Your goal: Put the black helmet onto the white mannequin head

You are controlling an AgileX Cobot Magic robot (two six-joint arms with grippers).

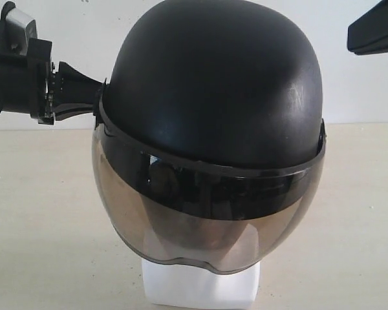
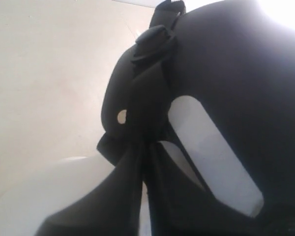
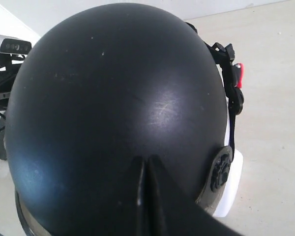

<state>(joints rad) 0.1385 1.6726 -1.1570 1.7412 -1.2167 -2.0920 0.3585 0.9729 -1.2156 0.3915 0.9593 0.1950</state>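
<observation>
The black helmet (image 1: 210, 169) sits at a slant on the mannequin head, so next my left gripper moves away while my right gripper straightens the helmet from its lower side (image 1: 321, 141).
The black helmet (image 1: 213, 84) sits over the white mannequin head, whose blocky neck base (image 1: 200, 289) shows below the smoky visor (image 1: 207, 226). The face behind the visor is only dimly seen. My left gripper (image 1: 98, 98) reaches in from the left and is shut on the helmet's side edge by the strap. In the left wrist view its fingers (image 2: 137, 196) pinch the black side piece (image 2: 142, 113), with the white head (image 2: 54, 191) beneath. My right gripper (image 1: 353, 37) hangs shut and holding nothing, up and to the right of the helmet. In the right wrist view it (image 3: 145, 164) is over the shell (image 3: 113, 98).
The head stands on a beige table (image 1: 39, 213) in front of a white wall (image 1: 71, 26). A chin strap with a red buckle (image 3: 240, 74) hangs at the helmet's side. The left arm's camera housing (image 3: 10, 46) shows beyond the helmet.
</observation>
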